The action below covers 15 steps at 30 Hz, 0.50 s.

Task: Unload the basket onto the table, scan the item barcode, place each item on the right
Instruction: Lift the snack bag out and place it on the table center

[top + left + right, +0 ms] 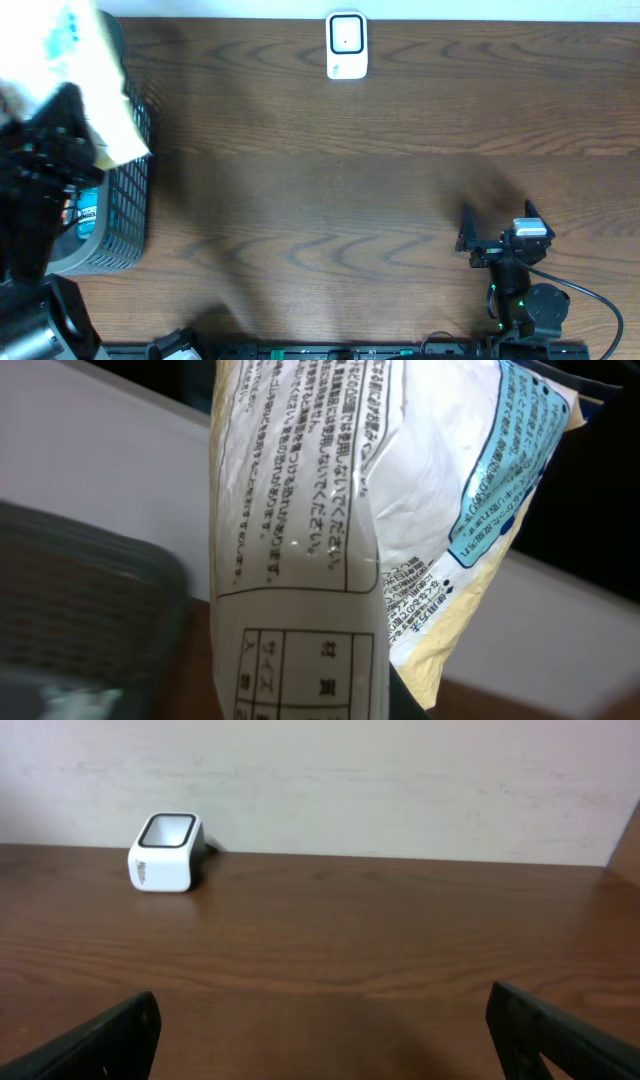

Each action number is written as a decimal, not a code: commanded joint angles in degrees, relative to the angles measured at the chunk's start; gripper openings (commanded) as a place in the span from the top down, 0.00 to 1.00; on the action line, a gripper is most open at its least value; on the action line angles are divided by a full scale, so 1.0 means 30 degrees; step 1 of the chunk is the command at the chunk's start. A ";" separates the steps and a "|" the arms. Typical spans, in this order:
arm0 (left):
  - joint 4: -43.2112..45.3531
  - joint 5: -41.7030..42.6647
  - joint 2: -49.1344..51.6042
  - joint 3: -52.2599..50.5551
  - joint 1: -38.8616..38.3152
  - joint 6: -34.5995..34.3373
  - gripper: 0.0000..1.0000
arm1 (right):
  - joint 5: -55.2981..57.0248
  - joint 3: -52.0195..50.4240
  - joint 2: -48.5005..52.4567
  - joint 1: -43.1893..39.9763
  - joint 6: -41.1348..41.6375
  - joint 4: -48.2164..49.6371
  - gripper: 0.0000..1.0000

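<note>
The packet [95, 85] is hanging clear above the basket rim, and the middle of the table [375, 185] is open, so my left gripper should keep going there and let the packet go.
The item is a pale yellow and white plastic packet [100, 90] printed with Japanese text. It hangs in the air above the basket at the far left, with my left gripper [75, 120] shut on its lower end. In the left wrist view the packet [330, 500] fills the middle, showing text and a table but no barcode; my fingers are hidden behind it. The white barcode scanner [347, 45] stands at the table's far edge, also seen in the right wrist view [165, 853]. My right gripper [497, 222] rests open and empty near the front right [322, 1010].
A dark mesh basket [125, 220] sits at the left edge under the packet, with another packaged item inside; its rim [80, 560] shows in the left wrist view. A cable trails from my right gripper. A pale wall runs behind the table.
</note>
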 commanded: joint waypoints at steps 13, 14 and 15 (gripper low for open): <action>-0.2703 0.2696 0.1282 -0.2331 -0.7810 0.5792 0.93 | 0.0160 -0.0029 0.0000 -0.0146 0.0131 -0.0066 0.01; -0.2703 0.2659 0.1698 -0.2608 -0.8408 0.6076 0.93 | 0.0160 -0.0029 0.0000 -0.0146 0.0131 -0.0066 0.01; -0.2703 0.2441 0.2091 -0.2798 -0.8888 0.6120 0.93 | 0.0160 -0.0029 0.0000 -0.0146 0.0131 -0.0066 0.01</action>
